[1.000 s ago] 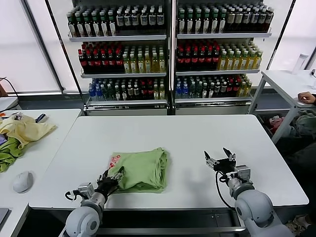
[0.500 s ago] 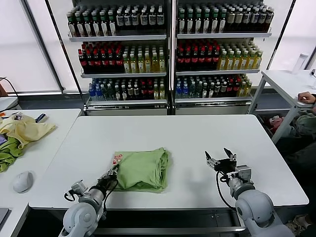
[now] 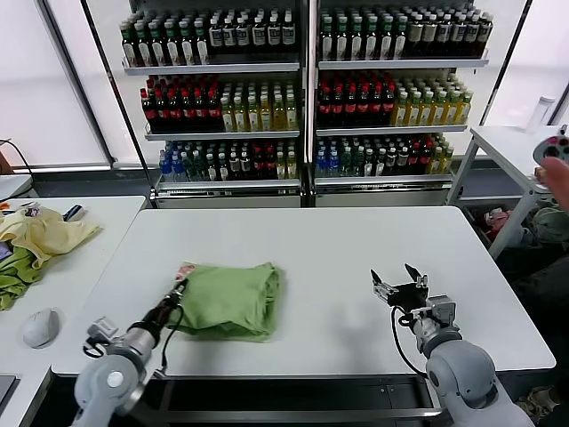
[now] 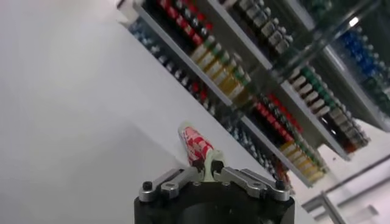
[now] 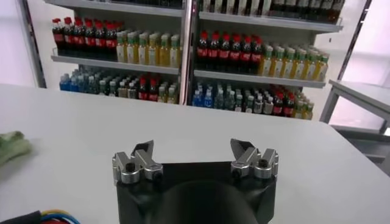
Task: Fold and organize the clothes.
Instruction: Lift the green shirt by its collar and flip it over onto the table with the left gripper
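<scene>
The light green polo shirt is lying plain side point(image 3: 229, 298) up, so the robot's left gripper should bring its printed edge point(image 3: 185, 270) over toward the right gripper and turn the shirt over.
The light green polo shirt point(image 3: 227, 301) lies folded in a bundle on the white table point(image 3: 338, 240), left of the middle near the front edge. My left gripper point(image 3: 176, 292) is shut on the shirt's left edge, by its red-and-white print point(image 4: 196, 146). In the left wrist view a strip of red-and-white printed cloth point(image 4: 212, 165) is pinched between the fingers. My right gripper point(image 3: 398, 286) is open and empty, held low over the table's front right. Its own view shows it point(image 5: 194, 152) with the shirt's edge point(image 5: 12, 146) far off.
A side table at the left holds a pale yellow garment point(image 3: 44, 233), a darker green cloth point(image 3: 16, 274) and a mouse point(image 3: 40, 326). Shelves of bottles point(image 3: 302, 89) stand behind the table. A person's hand point(image 3: 556, 173) shows at the far right by another table.
My left gripper has pulled back to the left, dragging the shirt with it to the left across the table. The right gripper has stayed in place.
</scene>
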Robot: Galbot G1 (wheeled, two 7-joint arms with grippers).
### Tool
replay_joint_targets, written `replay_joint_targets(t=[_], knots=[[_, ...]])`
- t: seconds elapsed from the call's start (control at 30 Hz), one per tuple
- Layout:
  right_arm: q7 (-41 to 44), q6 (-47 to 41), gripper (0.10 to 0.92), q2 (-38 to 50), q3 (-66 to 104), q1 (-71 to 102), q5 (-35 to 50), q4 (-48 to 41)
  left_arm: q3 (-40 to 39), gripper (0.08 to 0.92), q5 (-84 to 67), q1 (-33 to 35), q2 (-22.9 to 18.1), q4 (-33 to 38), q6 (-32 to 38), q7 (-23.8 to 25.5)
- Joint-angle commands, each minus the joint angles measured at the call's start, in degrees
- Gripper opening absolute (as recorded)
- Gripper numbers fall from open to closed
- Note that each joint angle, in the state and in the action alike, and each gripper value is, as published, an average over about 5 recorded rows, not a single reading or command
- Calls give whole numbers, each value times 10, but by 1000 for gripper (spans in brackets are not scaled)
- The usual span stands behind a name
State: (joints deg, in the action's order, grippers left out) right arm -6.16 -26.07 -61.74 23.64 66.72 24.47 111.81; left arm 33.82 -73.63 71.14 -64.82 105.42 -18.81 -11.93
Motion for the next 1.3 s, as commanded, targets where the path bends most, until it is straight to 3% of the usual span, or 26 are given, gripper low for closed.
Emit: replay_joint_targets(t=[0.03, 0.23, 0.33, 0.47, 0.63, 0.8, 1.1, 1.3], knots=[[0, 0, 823, 0, 0, -2, 3, 3, 199, 119, -16, 21, 116, -3, -27, 26], [0, 2, 823, -2, 3, 2, 4, 12, 214, 119, 71, 28, 156, 49, -32, 38], [0, 2, 823, -5, 5, 7, 3, 20, 144, 119, 138, 20, 146, 109, -26, 29], [1, 3, 823, -10, 10, 16, 1, 32, -8, 119, 256, -8, 104, 143, -24, 12], [1, 6, 823, -17, 20, 28, -3, 44, -188, 119, 407, -75, 15, 72, -29, 0], [1, 5, 823, -20, 32, 33, -3, 53, -296, 119, 463, -149, -66, 25, -45, -21], [3, 7, 823, -22, 37, 23, -5, 39, -400, 119, 477, -266, -142, -119, -50, -54], [5, 10, 823, -17, 37, 17, 0, 34, -433, 119, 519, -303, -181, -182, -44, -61]])
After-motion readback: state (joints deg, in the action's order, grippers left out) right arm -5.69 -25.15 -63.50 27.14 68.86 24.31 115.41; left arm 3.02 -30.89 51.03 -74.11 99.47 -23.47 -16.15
